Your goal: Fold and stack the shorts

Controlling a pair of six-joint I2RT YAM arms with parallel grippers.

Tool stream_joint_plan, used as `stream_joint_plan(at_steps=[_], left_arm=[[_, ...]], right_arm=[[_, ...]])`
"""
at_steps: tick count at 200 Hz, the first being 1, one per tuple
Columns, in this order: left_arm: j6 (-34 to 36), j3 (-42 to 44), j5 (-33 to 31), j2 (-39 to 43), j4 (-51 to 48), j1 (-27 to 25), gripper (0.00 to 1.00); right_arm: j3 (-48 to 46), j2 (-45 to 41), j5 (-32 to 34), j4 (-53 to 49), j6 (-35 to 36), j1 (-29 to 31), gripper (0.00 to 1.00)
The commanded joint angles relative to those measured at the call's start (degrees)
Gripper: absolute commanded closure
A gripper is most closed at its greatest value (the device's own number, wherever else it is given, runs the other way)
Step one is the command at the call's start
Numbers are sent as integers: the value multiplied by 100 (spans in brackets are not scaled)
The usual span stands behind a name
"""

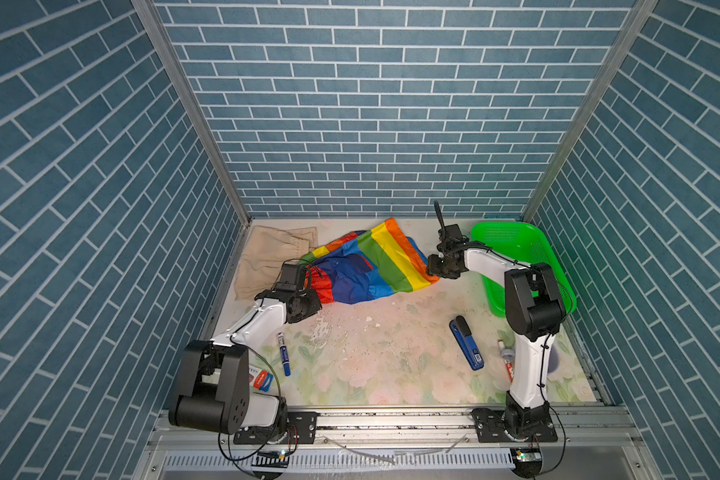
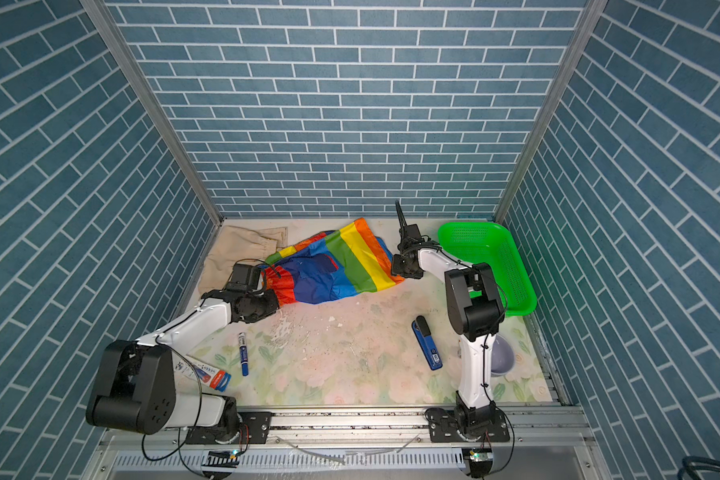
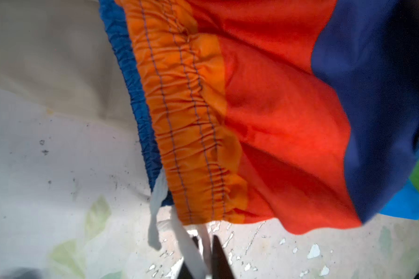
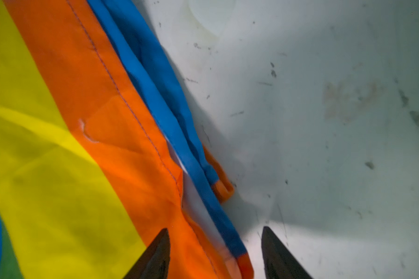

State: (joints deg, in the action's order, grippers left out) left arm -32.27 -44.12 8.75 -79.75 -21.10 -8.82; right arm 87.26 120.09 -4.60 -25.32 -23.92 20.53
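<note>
The rainbow-striped shorts lie crooked, their leg hem angling toward the back wall, so next my right gripper closes on the near hem corner and pulls it frontward.
The rainbow-striped shorts lie spread at the back middle of the table. Their orange-red waistband is toward my left arm. The beige shorts lie folded flat at the back left, partly under the striped pair. My left gripper sits at the waistband end, its jaws a narrow gap apart, with the white drawstring running between them. My right gripper is open at the opposite leg hem, whose orange and blue edge lies between the fingers.
A green mesh basket stands at the back right, behind the right arm. A blue stapler, a blue marker, a red-and-blue packet, a red marker and a grey bowl lie nearer the front.
</note>
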Motion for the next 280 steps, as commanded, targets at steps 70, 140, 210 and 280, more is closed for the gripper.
stream_joint_plan(at_steps=[70,140,210,280], left_arm=[[-142,50,-41,-504,256,-15,22],[-255,20,40,-849,661,-15,92],[-85,-28,-140,31,162,-15,100],[-36,136,-531,190,-457,-6,83]], right_arm=[[444,515,-622,131,-124,-67,55],[-1165,-567,-549,825,-346,-76,100],[-3386,-2874,-76,629,-880,-75,100],[-3754,-3338,-155,334,-1003,-76,53]])
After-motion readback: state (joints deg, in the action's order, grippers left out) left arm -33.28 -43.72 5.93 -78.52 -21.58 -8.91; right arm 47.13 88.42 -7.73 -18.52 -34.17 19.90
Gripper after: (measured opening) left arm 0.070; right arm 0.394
